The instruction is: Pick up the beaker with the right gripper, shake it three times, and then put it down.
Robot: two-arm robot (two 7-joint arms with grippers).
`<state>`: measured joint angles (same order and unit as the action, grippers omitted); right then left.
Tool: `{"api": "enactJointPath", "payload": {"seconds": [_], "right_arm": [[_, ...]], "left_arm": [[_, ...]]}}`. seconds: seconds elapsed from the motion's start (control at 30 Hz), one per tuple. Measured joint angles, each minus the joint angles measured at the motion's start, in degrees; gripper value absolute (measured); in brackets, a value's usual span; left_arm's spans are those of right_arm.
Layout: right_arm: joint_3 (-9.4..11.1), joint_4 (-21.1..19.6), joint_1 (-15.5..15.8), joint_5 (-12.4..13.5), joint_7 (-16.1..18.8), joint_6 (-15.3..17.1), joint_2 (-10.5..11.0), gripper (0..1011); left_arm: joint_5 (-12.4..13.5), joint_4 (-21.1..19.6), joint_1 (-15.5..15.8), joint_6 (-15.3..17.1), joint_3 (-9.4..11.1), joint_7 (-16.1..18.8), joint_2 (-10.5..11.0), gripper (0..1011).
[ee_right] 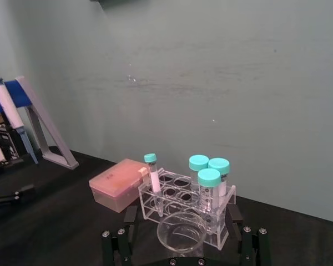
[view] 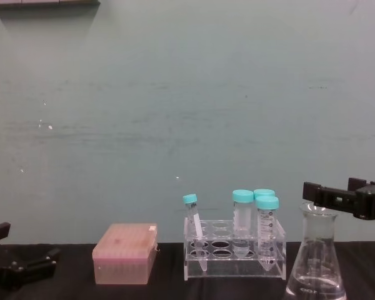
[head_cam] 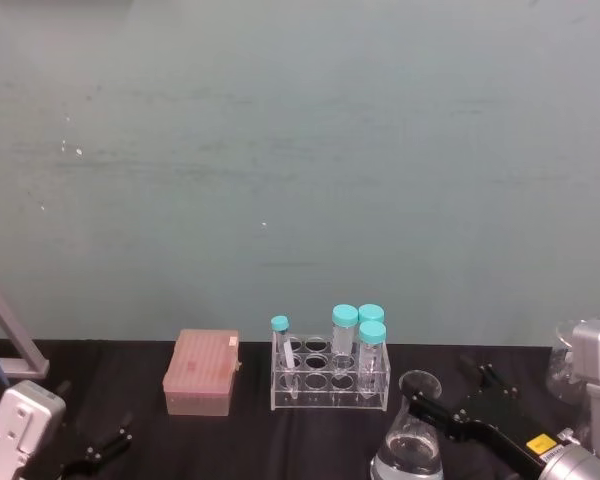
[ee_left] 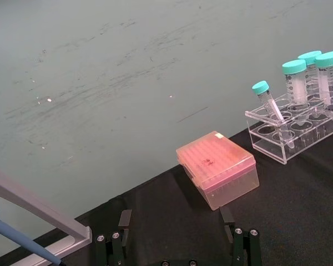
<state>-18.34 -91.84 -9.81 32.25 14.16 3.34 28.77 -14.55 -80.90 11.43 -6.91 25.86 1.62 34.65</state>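
I expect the beaker's clear liquid (view: 315, 291) to stay well below the beaker's neck when I shake it, because a faint liquid line (view: 314, 280) shows low in the wide base.
The beaker (head_cam: 412, 445) is a clear glass conical flask standing on the black table at the front right, just in front of the tube rack. It rises taller than the rack in the chest view (view: 315, 259). My right gripper (head_cam: 452, 395) reaches in from the lower right at the height of the flask's neck and is open. The flask's rim (ee_right: 181, 233) lies between its two wide-spread fingers (ee_right: 248, 244), and I see no grip on the glass. From the chest, the right gripper (view: 347, 200) hangs level with the rim. My left gripper (ee_left: 177, 252) rests open at the front left (head_cam: 102, 447).
A clear rack (head_cam: 330, 385) with several teal-capped tubes stands mid-table, and a pink tip box (head_cam: 200, 372) sits to its left. A pipette stand (ee_right: 44, 130) is at the far left. Another glass vessel (head_cam: 562, 372) stands at the right edge. A teal wall closes the back.
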Motion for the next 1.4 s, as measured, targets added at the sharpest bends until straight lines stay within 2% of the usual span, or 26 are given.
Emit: {"api": "enactJointPath", "payload": {"seconds": [0.2,0.43,0.7,0.93,1.1,1.4], "right_arm": [[0.24,0.78,-0.02,-1.15,0.01,1.24,-0.5,1000],[-0.19,2.06,-0.42,-2.35,1.64,3.31,-0.98,1000],[-0.19,3.04,-0.83,-4.22,2.06,4.01,-1.86,1000],[-0.56,4.43,-1.46,-6.33,2.31,4.03,-2.69,1000],[-1.02,5.7,-2.09,-8.76,2.49,3.36,-3.52,1000],[-0.49,6.98,-2.44,-10.83,2.45,2.54,-4.83,1000]], "left_arm": [[0.0,0.0,0.0,0.0,0.0,0.0,0.0,1000],[0.0,0.0,0.0,0.0,0.0,0.0,0.0,1000],[0.0,0.0,0.0,0.0,0.0,0.0,0.0,1000],[0.0,0.0,0.0,0.0,0.0,0.0,0.0,1000],[0.0,0.0,0.0,0.0,0.0,0.0,0.0,1000],[0.0,0.0,0.0,0.0,0.0,0.0,0.0,1000]]}}
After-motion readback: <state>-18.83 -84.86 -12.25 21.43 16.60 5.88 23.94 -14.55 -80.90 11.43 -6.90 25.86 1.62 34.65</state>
